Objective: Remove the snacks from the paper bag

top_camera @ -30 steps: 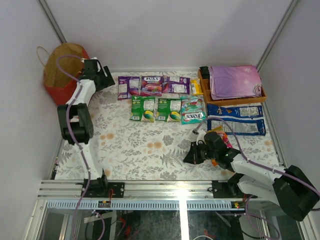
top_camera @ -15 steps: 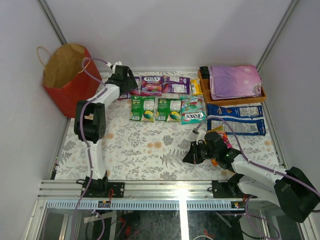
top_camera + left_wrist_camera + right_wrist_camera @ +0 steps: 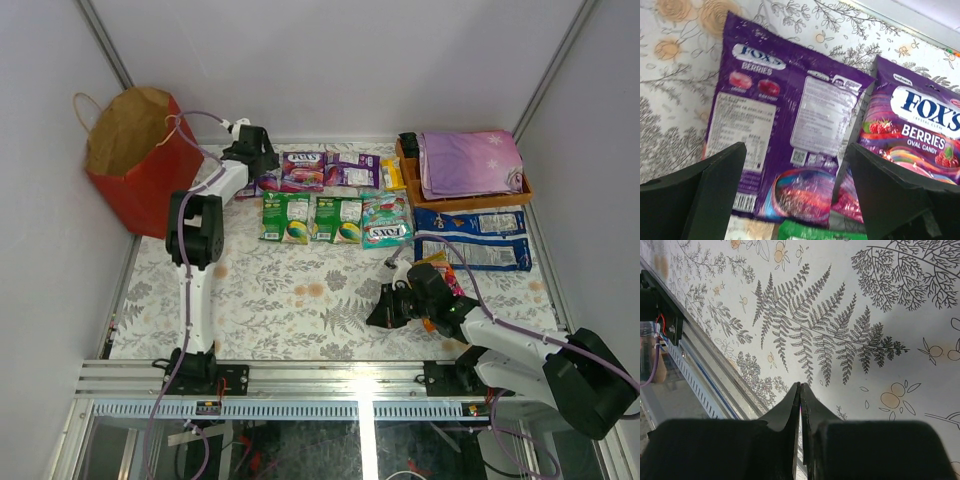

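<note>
The orange packet (image 3: 446, 275) is covered by my right gripper, so next my right gripper needs to move outward and to the right first and uncover the packet (image 3: 436, 259) for my left gripper.
The red paper bag (image 3: 135, 165) stands open at the back left, its brown inside showing. Snacks lie flat in rows to its right: purple FOX'S packets (image 3: 303, 170), green ones (image 3: 286, 217), a teal one (image 3: 386, 222), and two long blue-and-white packs (image 3: 470, 221). My left gripper (image 3: 255, 158) hovers open over the leftmost purple packet (image 3: 785, 125), which lies back side up between the wide-apart fingers (image 3: 715, 190); the gripper (image 3: 796, 146) holds nothing. My right gripper (image 3: 380, 310) rests low over the floral cloth, shut (image 3: 801, 385) on nothing, beside an orange packet (image 3: 447, 272).
An orange-brown wooden tray (image 3: 525, 190) with a folded purple cloth (image 3: 470, 163) sits at the back right. White walls close in on the left, back and right. The metal rail (image 3: 330, 378) runs along the near edge.
My left arm swung right, from the mouth of the bag to above the back row of packets, jaws open throughout. The bag now stands straighter. The right arm stayed put.
</note>
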You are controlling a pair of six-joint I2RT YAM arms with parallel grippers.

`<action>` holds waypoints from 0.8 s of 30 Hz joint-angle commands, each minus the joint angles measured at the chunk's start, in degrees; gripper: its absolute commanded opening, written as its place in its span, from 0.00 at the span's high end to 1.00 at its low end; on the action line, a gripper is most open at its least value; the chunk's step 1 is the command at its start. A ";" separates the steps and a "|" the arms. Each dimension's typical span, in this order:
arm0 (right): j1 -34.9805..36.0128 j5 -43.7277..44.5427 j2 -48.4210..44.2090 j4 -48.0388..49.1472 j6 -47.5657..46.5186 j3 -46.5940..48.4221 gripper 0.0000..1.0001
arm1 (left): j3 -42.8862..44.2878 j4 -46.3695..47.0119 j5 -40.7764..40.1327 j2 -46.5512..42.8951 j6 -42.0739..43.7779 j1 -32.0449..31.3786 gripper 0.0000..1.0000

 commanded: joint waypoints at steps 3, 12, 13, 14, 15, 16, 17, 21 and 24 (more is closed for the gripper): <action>0.39 1.48 -0.52 0.95 -0.16 1.48 0.95 | 8.72 -3.73 0.04 6.95 3.95 0.13 0.16; 0.39 1.76 1.35 1.33 -0.09 2.41 0.95 | 16.76 -6.97 4.62 12.14 5.99 1.85 0.15; 0.39 1.85 1.48 1.46 -0.05 2.47 0.95 | 17.91 -7.48 5.60 12.73 6.48 2.01 0.14; 0.39 1.96 1.70 1.57 -0.01 2.48 0.95 | 19.41 -8.15 6.61 13.49 7.10 2.08 0.14; 0.39 1.94 1.98 1.70 0.04 2.55 0.95 | 21.20 -9.25 7.43 14.50 7.69 2.21 0.13; 0.39 1.98 2.36 1.86 0.02 2.67 0.95 | 23.24 -10.62 7.93 15.70 8.04 2.36 0.13; 0.39 1.88 2.78 2.02 -0.02 2.80 0.95 | 25.08 -11.83 8.19 16.74 8.29 2.40 0.13; 0.39 1.56 4.25 2.76 0.09 3.31 0.95 | 26.89 -12.89 7.83 17.83 8.03 2.89 0.13; 0.39 1.37 4.54 2.82 0.30 3.79 0.95 | 24.51 -11.74 7.12 16.01 7.69 3.34 0.13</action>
